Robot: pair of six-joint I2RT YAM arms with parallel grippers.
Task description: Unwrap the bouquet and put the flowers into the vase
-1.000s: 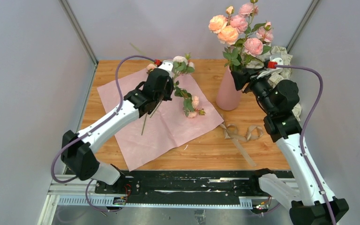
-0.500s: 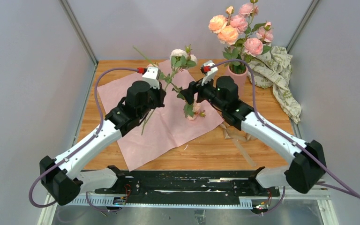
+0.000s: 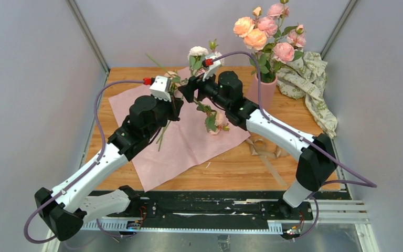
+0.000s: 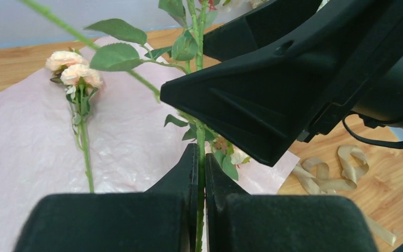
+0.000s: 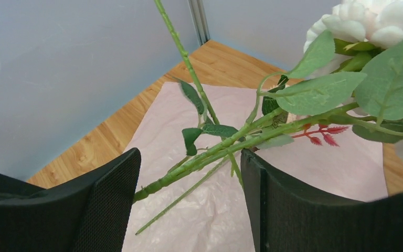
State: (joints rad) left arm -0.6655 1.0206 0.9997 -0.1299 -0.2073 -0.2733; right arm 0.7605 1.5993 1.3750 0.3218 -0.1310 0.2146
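Observation:
The robot's left gripper is holding the sprig's stem a long way from the pink vase (image 3: 268,93), so the right gripper should grip the upper stems (image 5: 205,158) and bring the sprig over.
My left gripper (image 3: 174,103) (image 4: 200,153) is shut on the thin green stem (image 4: 201,135) of a pale flower sprig (image 3: 199,54), held upright above the paper. The right gripper (image 3: 186,90) (image 5: 190,176) stands open, and the sprig's stems (image 5: 216,147) pass slantwise between its fingers, close to the right finger. Its white bloom (image 5: 370,20) shows at the upper right of that view. The bouquet's pale pink paper (image 3: 181,140) lies spread flat on the table, with loose flowers (image 3: 216,121) (image 4: 72,73) on it. The pink vase (image 3: 265,90) at the back right holds several peach-pink blooms (image 3: 265,31).
Tan ribbon (image 3: 265,149) (image 4: 325,173) lies loose on the wood right of the paper. Crumpled cream-green patterned paper (image 3: 312,79) sits at the back right, beside the vase. Grey walls close in the table on three sides. The right gripper's black body (image 4: 294,79) fills the upper right of the left wrist view.
The right arm has swung left from the vase to the sprig held by the left gripper, with its jaws now around the stems. The left arm has shifted the sprig a little.

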